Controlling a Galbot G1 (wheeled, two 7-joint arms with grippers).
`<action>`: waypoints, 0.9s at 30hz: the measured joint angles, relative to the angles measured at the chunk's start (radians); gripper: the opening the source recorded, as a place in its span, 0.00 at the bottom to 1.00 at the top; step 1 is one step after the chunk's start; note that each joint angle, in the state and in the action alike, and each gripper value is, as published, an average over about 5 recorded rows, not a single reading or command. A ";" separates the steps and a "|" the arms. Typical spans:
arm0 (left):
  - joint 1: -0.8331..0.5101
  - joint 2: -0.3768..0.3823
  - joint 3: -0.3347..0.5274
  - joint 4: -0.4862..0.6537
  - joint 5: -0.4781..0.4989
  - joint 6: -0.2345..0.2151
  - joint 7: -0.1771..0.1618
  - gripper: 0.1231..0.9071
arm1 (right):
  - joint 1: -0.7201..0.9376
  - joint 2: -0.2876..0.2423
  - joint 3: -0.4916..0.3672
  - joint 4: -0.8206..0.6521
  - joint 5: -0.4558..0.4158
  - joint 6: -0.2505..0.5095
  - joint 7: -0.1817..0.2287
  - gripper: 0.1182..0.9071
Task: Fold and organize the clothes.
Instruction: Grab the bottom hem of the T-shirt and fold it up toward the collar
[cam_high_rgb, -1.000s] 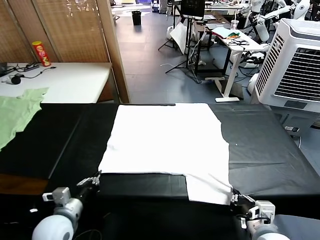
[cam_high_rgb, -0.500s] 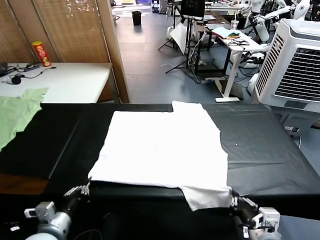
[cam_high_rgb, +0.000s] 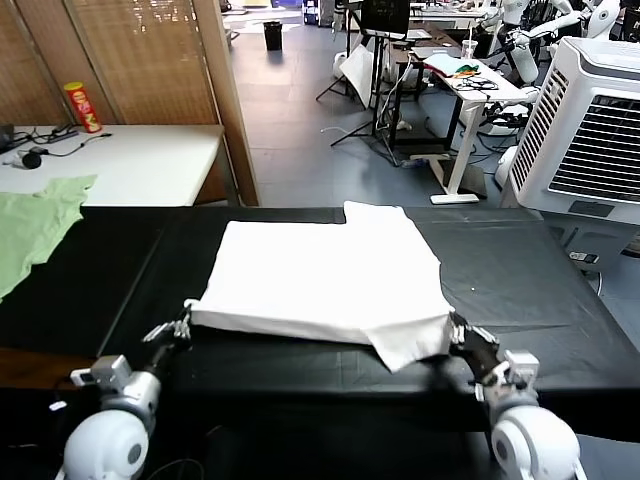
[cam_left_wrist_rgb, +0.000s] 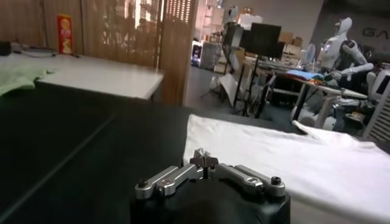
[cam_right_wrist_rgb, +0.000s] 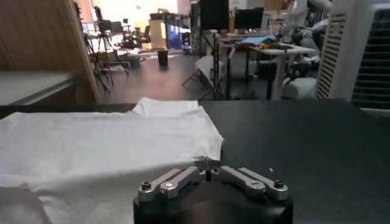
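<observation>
Next, I put the T-shirt's near edge (cam_high_rgb: 285, 326) down and pull the T-shirt closer before my right gripper takes it, because the T-shirt's far sleeve (cam_high_rgb: 373, 211) reaches the table's far edge.
The white T-shirt (cam_high_rgb: 325, 275) lies plain side up on the black table (cam_high_rgb: 540, 300), its near edge lifted and doubled back. My left gripper (cam_high_rgb: 186, 321) is shut on the shirt's near left corner, a pinch of white cloth showing between its fingertips (cam_left_wrist_rgb: 203, 159). My right gripper (cam_high_rgb: 455, 330) is shut on the near right corner, where a loose flap hangs. In the right wrist view the shirt (cam_right_wrist_rgb: 103, 146) spreads out from the right gripper (cam_right_wrist_rgb: 207, 163) toward the far table edge. No logo print shows.
A pale green garment (cam_high_rgb: 35, 225) lies on the table's far left. Behind it stands a white side table (cam_high_rgb: 130, 160) with a red can (cam_high_rgb: 83, 106) and cables. A large white cooler unit (cam_high_rgb: 590, 120) stands at the right. A wooden screen post (cam_high_rgb: 230, 100) rises behind the table.
Both grippers first drew the shirt's near edge back toward me, then lifted it and carried it forward over the shirt. The near corners now hang above the table.
</observation>
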 joint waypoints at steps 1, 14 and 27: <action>-0.015 0.001 0.006 0.016 0.007 -0.001 0.002 0.00 | 0.022 0.002 -0.011 -0.026 -0.008 0.004 -0.002 0.00; -0.179 0.012 0.065 0.207 0.036 -0.008 0.011 0.00 | 0.225 0.032 -0.106 -0.272 -0.038 0.076 -0.068 0.01; -0.206 0.010 0.073 0.251 0.051 0.001 0.000 0.36 | 0.126 -0.030 -0.048 -0.146 0.000 -0.024 -0.095 0.72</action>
